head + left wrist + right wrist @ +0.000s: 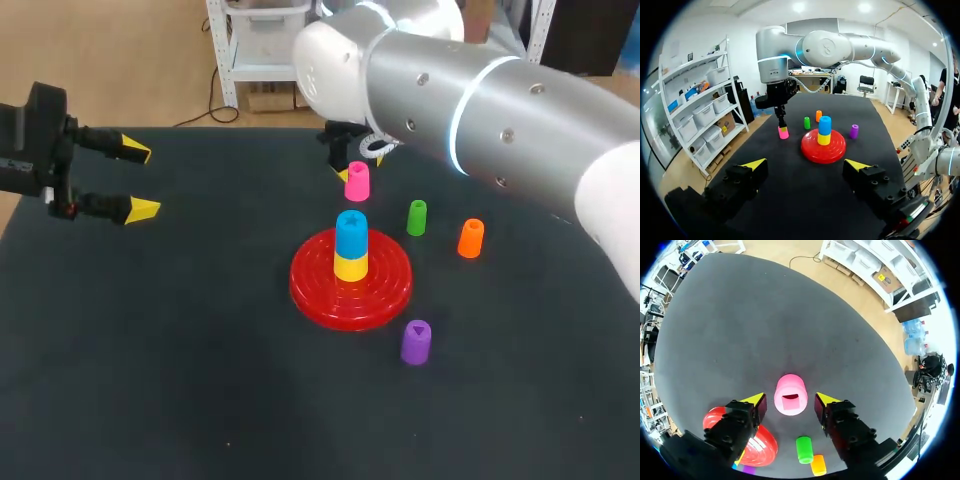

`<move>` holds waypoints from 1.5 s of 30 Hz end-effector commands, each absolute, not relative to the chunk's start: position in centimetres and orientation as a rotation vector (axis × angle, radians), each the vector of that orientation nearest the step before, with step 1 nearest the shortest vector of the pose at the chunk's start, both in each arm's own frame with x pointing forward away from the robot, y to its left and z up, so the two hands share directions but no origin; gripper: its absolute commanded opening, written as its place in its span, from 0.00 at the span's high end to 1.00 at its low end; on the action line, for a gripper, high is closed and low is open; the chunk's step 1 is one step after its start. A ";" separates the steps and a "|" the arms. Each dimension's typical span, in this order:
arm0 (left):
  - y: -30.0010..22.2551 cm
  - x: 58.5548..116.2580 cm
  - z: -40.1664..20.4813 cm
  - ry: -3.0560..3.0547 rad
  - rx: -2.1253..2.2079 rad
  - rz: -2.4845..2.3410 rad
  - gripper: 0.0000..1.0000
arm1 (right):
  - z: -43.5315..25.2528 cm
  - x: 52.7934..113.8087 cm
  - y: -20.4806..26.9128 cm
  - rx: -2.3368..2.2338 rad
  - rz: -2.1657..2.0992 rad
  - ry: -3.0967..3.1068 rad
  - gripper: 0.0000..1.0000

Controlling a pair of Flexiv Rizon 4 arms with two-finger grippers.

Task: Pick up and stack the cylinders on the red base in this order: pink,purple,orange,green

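The pink cylinder [358,182] should slide down over the top of the blue cylinder when I stack it, because only a short yellow band [351,268] shows below the blue cylinder.
The pink cylinder [357,181] stands upright behind the red base [310,290]. My right gripper [790,401] is lowered around it, open, a yellow tip on each side with a thin gap to the pink cylinder [790,395]. On the base a blue cylinder [351,232] sits on top of a yellow one [351,266]. The green cylinder [417,217] and the orange cylinder [471,238] stand right of the base, and the purple cylinder [416,341] in front of it. My left gripper [135,180] hangs open at the table's far left, holding nothing.
My right arm [500,110] crosses above the table's back right, over the space behind the green and orange cylinders. Bare dark tabletop [180,350] stretches across the left and front.
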State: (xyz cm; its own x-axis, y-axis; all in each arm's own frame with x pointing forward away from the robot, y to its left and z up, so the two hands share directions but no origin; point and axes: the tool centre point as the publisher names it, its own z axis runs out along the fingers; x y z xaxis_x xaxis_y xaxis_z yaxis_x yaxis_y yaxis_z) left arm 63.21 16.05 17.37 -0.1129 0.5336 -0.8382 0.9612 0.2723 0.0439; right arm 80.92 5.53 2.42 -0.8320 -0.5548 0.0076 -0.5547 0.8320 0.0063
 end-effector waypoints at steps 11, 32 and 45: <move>16.1 63.2 17.2 1.757 1.364 -0.692 0.00 | 5.1 80.9 4.3 0.864 0.006 -3.032 1.00; 16.1 63.2 17.2 1.757 1.364 -0.692 0.00 | 16.4 69.1 5.0 1.198 -0.113 -2.966 1.00; 16.1 63.2 17.2 1.757 1.364 -0.692 0.00 | 15.6 63.8 5.1 1.331 -0.102 -2.859 1.00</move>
State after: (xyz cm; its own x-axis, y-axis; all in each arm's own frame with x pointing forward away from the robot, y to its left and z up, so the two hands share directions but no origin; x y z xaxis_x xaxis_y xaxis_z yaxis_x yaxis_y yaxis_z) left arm 63.20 16.05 17.37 -0.1129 0.5335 -0.8382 0.9612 0.2724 0.0439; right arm 66.00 6.99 15.20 -0.6178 -0.7577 0.2100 -0.7634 0.6421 0.0707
